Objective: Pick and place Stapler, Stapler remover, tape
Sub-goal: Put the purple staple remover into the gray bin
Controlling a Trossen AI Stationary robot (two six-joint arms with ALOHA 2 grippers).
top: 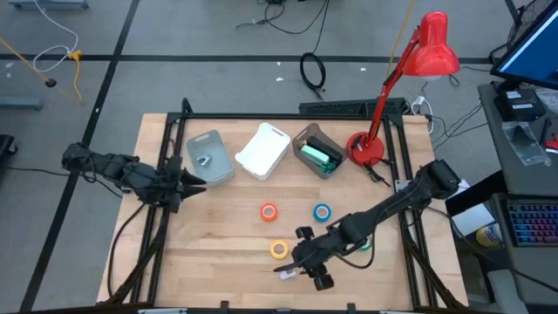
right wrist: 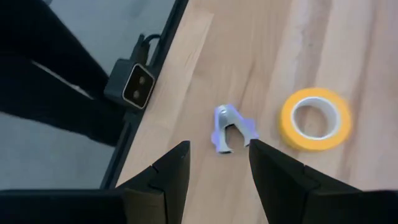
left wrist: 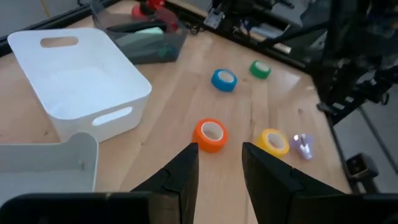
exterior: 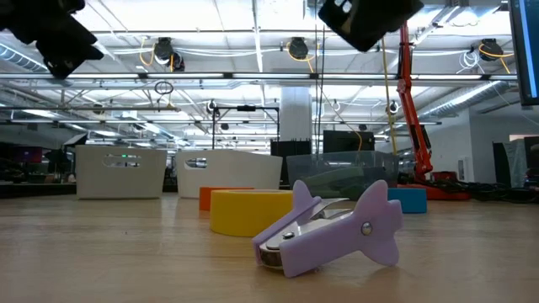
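Observation:
One arm of the stapler remover [right wrist: 221, 132] faces the right gripper's open gap, clear of the yellow roll [right wrist: 315, 118], so the robot should keep lowering this gripper until its fingers are on both sides of that arm.
A lavender stapler remover [right wrist: 231, 129] lies on the wooden table near its front edge, also in the low view [exterior: 328, 231]. My right gripper [right wrist: 217, 163] hangs open above it, fingers clear of it; in the high view the gripper [top: 298, 262] is beside the yellow tape roll [top: 279, 249]. The orange roll [top: 268, 211] and the blue roll [top: 323, 212] lie flat mid-table. The green roll [left wrist: 260, 69] is partly hidden under my right arm in the high view. A green stapler [top: 318, 157] lies in a dark bin. My left gripper [left wrist: 221, 165] is open and empty at the table's left.
A grey bin [top: 209, 157] holding a small metal thing, a white bin [top: 263, 150] and the dark clear bin [top: 331, 166] stand in a row at the back. A red desk lamp [top: 366, 148] stands at the back right. Bare wood lies between the rolls and bins.

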